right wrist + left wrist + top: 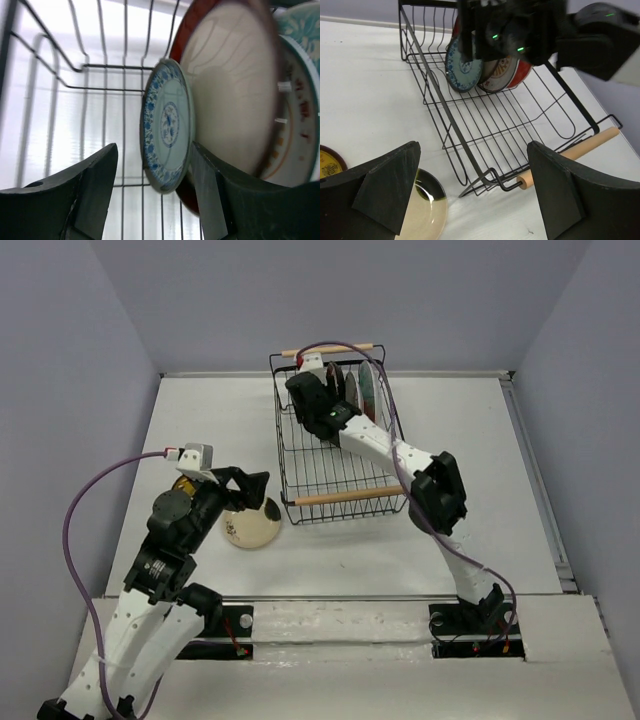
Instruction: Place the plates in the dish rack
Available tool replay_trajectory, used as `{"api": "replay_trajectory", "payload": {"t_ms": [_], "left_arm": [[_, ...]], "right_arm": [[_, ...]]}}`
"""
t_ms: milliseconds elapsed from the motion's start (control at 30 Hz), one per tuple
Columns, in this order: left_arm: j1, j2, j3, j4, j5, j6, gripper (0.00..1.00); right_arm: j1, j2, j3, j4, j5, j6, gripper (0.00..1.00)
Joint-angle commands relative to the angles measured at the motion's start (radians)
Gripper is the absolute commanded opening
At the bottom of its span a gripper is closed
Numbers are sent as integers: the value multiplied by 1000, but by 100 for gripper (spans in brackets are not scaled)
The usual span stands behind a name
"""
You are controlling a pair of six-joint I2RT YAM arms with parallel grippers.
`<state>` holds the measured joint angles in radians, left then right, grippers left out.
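Observation:
The yellow-brown plate is next to my left gripper and a long way from my right gripper at the rack (330,470), so next my left gripper picks it up and passes it over.
The black wire dish rack (300,455) stands mid-table with wooden handles at both ends. Several plates stand on edge at its far end. In the right wrist view the small teal-blue plate (167,122) leans on the larger dark-red-rimmed plate (230,95), with a white-orange plate (297,135) behind. My right gripper (154,147) is open, its jaws either side of the teal-blue plate; from above it is inside the rack (325,378). My left gripper (473,147) is open and empty over the cream plate with a dark mark (427,212), which lies on the table (252,527).
A small yellow-brown plate (329,162) lies on the table left of the cream plate, mostly under my left arm in the top view (183,483). The rack's near wooden handle (580,152) lies just beyond my left gripper. Grey walls enclose the table.

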<state>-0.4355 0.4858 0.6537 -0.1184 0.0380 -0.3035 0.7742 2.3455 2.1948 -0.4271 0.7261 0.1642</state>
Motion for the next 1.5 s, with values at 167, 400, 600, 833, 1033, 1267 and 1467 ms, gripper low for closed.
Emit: {"api": "replay_trajectory", "payload": {"t_ms": [167, 400, 600, 833, 1033, 1267, 1467], "left_arm": [[60, 82, 12, -32, -177, -61, 99], [207, 89, -28, -41, -191, -229, 99], [346, 115, -111, -56, -222, -402, 92], [599, 240, -222, -79, -107, -506, 86], [673, 347, -255, -67, -141, -575, 86], [676, 416, -377, 138, -173, -715, 77], [679, 617, -365, 301, -174, -770, 74]], "right_arm": [[62, -435, -170, 60, -396, 93, 66], [71, -623, -411, 70, -585, 98, 65], [71, -804, -605, 123, -642, 81, 65], [71, -930, -770, 195, -659, 80, 66], [71, -997, -822, 208, -613, 48, 66], [71, -996, -823, 215, -654, 54, 65], [71, -988, -822, 215, -677, 61, 65]]}}
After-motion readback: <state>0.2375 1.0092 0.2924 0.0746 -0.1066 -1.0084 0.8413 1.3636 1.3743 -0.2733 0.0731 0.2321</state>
